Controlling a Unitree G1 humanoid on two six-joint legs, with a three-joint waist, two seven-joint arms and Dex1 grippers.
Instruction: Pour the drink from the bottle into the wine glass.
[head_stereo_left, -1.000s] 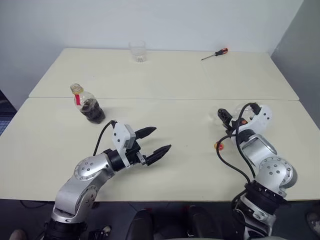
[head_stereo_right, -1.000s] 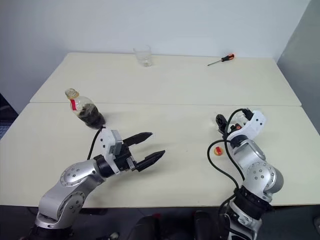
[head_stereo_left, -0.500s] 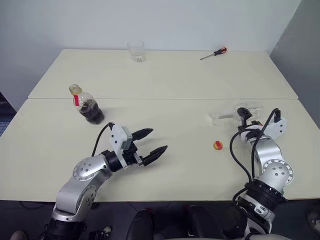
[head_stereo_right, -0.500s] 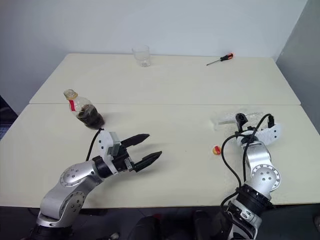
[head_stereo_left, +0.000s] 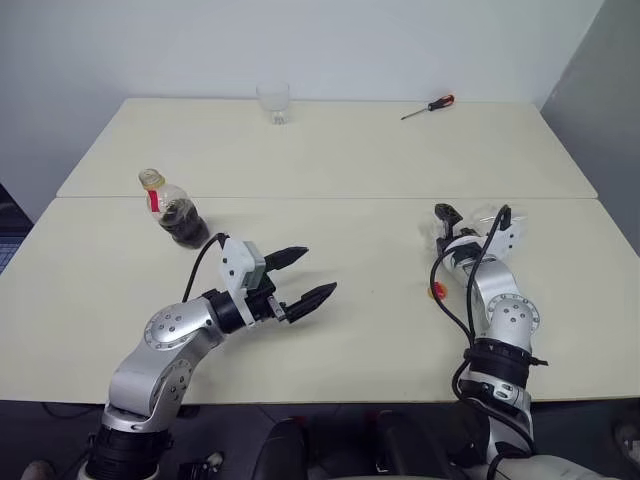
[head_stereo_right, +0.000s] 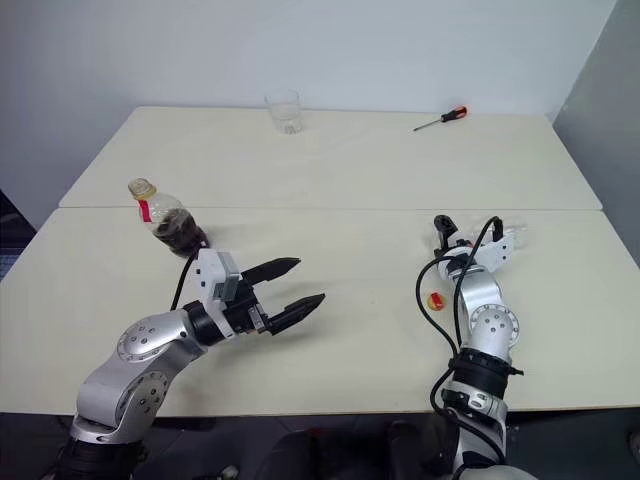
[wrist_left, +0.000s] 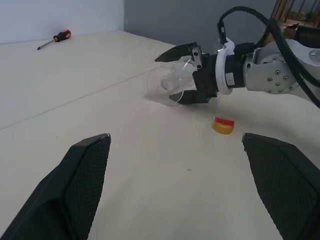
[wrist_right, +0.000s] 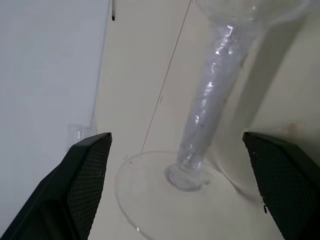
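Observation:
I expect the wine glass (wrist_right: 207, 95) to stand on its own when I turn it upright by its stem, because the round foot (wrist_right: 172, 197) is wide and flat.
The wine glass (wrist_left: 165, 85) lies on its side on the right of the table, and its thin stem (wrist_right: 210, 95) and round foot show in the right wrist view. My right gripper (head_stereo_left: 446, 228) is open, its fingers on either side of the stem and clear of it. The bottle (head_stereo_left: 176, 210) stands upright at the left, with dark drink in its rounded body and a red neck label. My left gripper (head_stereo_left: 318, 272) hovers open and empty over the table, to the right of the bottle and nearer to me.
A red and yellow bottle cap (head_stereo_left: 436, 291) lies on the table just in front of the right gripper. A short clear tumbler (head_stereo_left: 273, 100) and a red-handled screwdriver (head_stereo_left: 428, 106) sit near the far edge. A seam (head_stereo_left: 320, 197) runs across the tabletop.
My right gripper has rolled and moved forward and to the left, so its fingers now straddle the wine glass's stem. The left gripper has hardly moved.

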